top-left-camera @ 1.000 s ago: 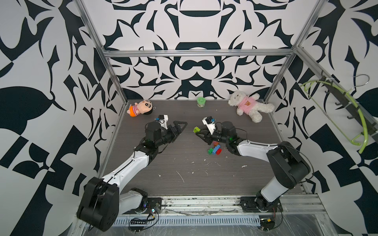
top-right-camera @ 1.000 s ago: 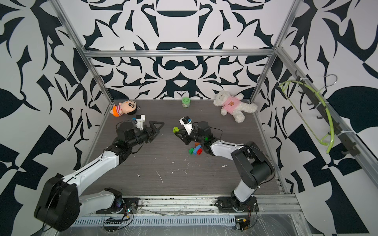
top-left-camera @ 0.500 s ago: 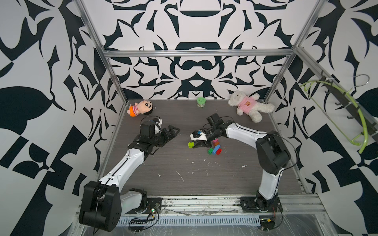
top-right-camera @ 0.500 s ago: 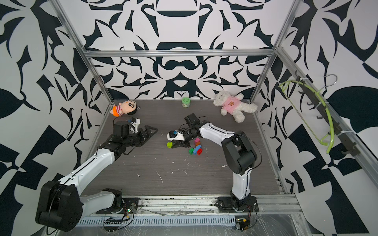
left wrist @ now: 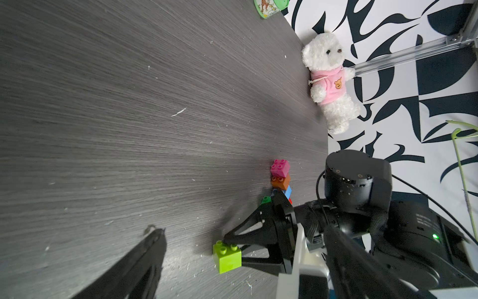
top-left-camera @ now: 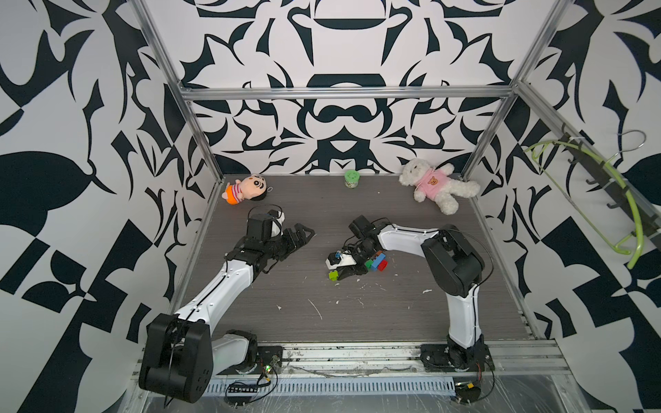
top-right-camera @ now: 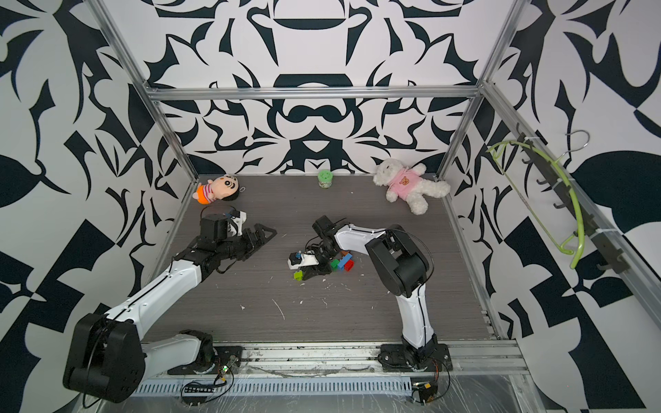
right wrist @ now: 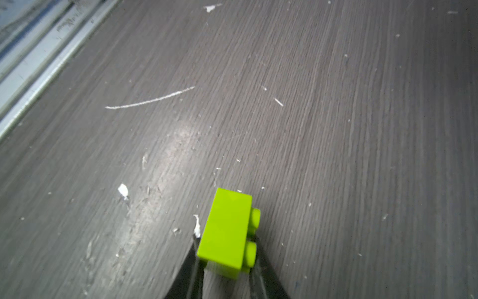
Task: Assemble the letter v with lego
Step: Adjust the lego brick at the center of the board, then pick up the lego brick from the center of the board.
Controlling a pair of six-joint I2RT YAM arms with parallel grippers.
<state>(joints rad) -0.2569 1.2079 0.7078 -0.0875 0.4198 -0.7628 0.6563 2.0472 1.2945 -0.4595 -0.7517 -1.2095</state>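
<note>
Next, I set the lime brick [top-left-camera: 333, 275] down, back away and take it with my left gripper, since my right gripper stands between that brick and the joined lego [top-left-camera: 378, 262].
My right gripper [top-left-camera: 340, 274] is shut on a lime lego brick [top-left-camera: 333, 275], low over the table just left of the other bricks. In the right wrist view the lime brick [right wrist: 227, 230] sits between the two dark fingertips, studs to one side. The joined lego [top-left-camera: 375, 262] lies behind it: dark green [left wrist: 266, 199], blue [left wrist: 287, 191], red, orange-brown [left wrist: 280, 181] and pink [left wrist: 279, 167]. Part of it is hidden by the right wrist. My left gripper [top-left-camera: 305, 232] hovers open and empty to the left, well apart from the bricks.
A boy plush [top-left-camera: 245, 187] lies at the back left. A small green cup [top-left-camera: 352, 178] stands at the back middle, and a white bear in a pink top [top-left-camera: 434, 186] lies at the back right. White flecks dot the dark wood table [top-left-camera: 322, 321].
The right arm has swung round and brought the lime brick forward and down, to the front left of the joined bricks. The left gripper has drawn back a little, still open.
</note>
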